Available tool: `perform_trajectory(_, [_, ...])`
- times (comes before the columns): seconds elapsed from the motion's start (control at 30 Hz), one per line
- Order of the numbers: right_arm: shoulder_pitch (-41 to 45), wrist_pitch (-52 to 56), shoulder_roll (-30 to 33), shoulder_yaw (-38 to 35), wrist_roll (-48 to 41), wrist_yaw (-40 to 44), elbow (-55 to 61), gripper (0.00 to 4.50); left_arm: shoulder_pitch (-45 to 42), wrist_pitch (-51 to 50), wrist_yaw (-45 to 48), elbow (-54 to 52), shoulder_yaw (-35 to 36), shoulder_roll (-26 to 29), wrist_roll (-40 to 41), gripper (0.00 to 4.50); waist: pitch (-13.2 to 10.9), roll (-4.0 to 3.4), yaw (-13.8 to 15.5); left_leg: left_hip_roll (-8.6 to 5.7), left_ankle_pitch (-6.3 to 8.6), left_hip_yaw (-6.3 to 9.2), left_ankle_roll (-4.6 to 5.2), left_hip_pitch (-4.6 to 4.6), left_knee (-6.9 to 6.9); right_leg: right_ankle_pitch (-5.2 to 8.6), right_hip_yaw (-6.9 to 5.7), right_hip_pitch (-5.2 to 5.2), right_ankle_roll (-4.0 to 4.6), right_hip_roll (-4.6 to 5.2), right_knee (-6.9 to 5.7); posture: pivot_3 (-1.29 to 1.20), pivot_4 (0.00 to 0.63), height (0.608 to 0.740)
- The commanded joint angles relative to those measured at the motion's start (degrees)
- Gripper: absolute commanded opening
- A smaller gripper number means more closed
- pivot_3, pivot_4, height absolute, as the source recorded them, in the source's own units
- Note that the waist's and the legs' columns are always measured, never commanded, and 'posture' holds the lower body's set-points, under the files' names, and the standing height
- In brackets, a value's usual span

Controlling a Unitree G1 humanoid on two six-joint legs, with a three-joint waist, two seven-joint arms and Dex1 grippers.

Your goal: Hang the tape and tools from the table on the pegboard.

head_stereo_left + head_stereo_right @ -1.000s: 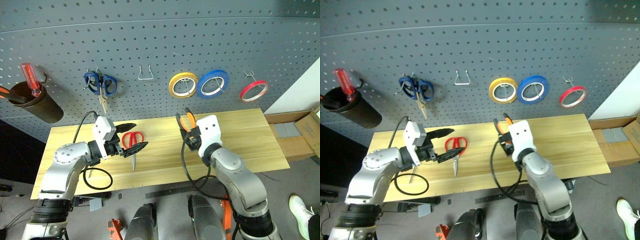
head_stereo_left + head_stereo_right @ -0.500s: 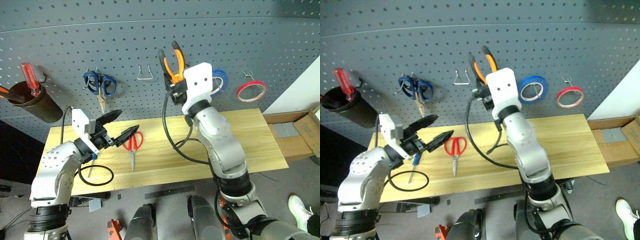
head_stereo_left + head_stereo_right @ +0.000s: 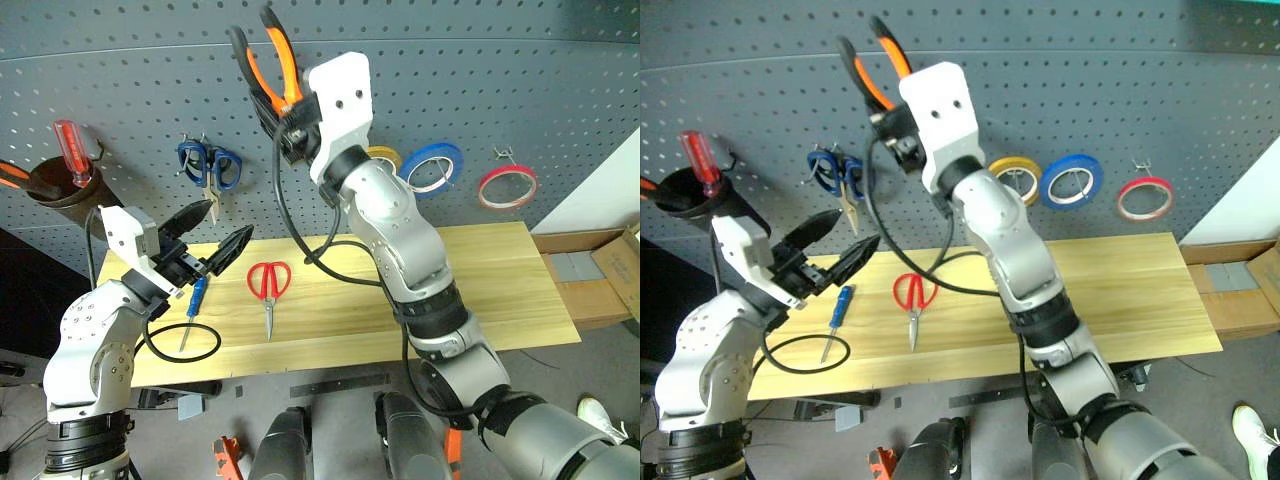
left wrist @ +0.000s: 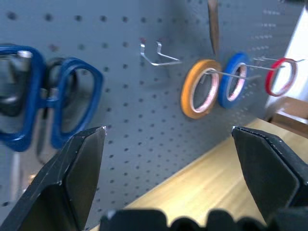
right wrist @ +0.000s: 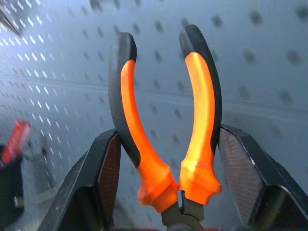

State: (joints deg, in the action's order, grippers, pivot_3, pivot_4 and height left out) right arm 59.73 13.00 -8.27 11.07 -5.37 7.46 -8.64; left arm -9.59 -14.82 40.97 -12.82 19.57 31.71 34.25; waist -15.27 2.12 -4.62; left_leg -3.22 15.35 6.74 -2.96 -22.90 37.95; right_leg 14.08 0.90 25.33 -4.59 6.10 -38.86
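Note:
I keep lowering the pliers nose first into the hook with my right gripper until they rest there, as the pliers' handles (image 3: 285,62) are up and the wire hook (image 4: 161,56) is empty.
My right gripper (image 3: 287,128) is shut on the orange-and-black pliers (image 3: 268,58) near the pivot. It holds them high in front of the dark grey pegboard (image 3: 520,70), handles (image 5: 199,110) upward. My left gripper (image 3: 227,221) hangs open and empty above the left part of the table (image 3: 480,270). The red-handled scissors (image 3: 267,285) lie flat on the table to its right. The blue-handled screwdriver (image 3: 196,296) lies just below it. The thin red tape (image 3: 507,185) hangs on a hook at the board's right.
Blue-handled scissors (image 3: 208,165), a yellow roll (image 3: 1018,178) and a blue roll (image 3: 432,168) hang on the board, with a bare wire hook (image 4: 156,55) between them. A brown cup (image 3: 60,195) holds a red-handled screwdriver (image 3: 72,150). A black cable loop (image 3: 185,343) hangs from my left arm above the table. Cardboard boxes (image 3: 600,270) stand at the right.
My right arm has swung the pliers up and to the left, from just above the table to high before the board. My open left gripper rose and drew left, away from the red scissors.

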Motion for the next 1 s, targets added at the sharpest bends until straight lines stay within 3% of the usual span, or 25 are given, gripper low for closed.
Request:
perform_trajectory(0.03, [5.88,-9.70,-4.33,-2.15,-0.82,0.23,-6.93,2.56,0.06,1.70,-0.97,-2.41,1.22,0.05,-0.36,4.50,0.23,0.17,0.07,0.00,0.00,0.00,0.00,0.00,0.00,0.00,0.00,0.00,0.00,0.00,0.00,0.06,0.167,0.740])
perform_trajectory(0.3, [11.10,-28.97,-6.17,-3.73,0.24,-0.78,-27.71,2.56,-0.81,1.86,-1.64,-3.12,0.18,0.09,-0.50,4.50,0.78,0.35,0.56,-0.01,-0.01,-0.01,-0.02,0.01,-0.01,0.00,0.00,0.00,0.00,0.00,0.00,0.09,0.159,0.740])
perform_trajectory(0.57, [13.00,-41.41,-6.40,-4.25,1.95,-2.21,-44.56,2.56,-2.27,2.10,-1.53,-2.63,-0.68,0.10,-0.81,4.50,0.79,0.35,1.01,0.00,-0.02,-0.02,-0.04,0.01,0.00,0.00,0.01,0.00,0.00,-0.01,-0.02,0.11,0.163,0.740])
perform_trajectory(0.97, [12.16,-43.95,-5.34,-4.42,5.22,-7.42,-52.40,2.56,-3.45,4.04,-1.57,-0.95,-1.35,-0.09,-2.60,4.50,0.79,0.35,1.49,0.00,-0.09,0.04,-0.15,0.03,0.01,-0.02,0.00,0.00,0.03,-0.04,-0.10,0.10,0.172,0.740])
perform_trajectory(1.0, [11.86,-43.67,-5.38,-4.45,5.30,-7.77,-52.24,2.91,-3.51,4.24,-1.58,-0.72,-1.41,-0.11,-2.76,4.50,0.79,0.35,1.53,0.00,-0.10,0.04,-0.17,0.03,0.01,-0.03,0.00,0.00,0.05,-0.05,-0.10,0.10,0.175,0.740])
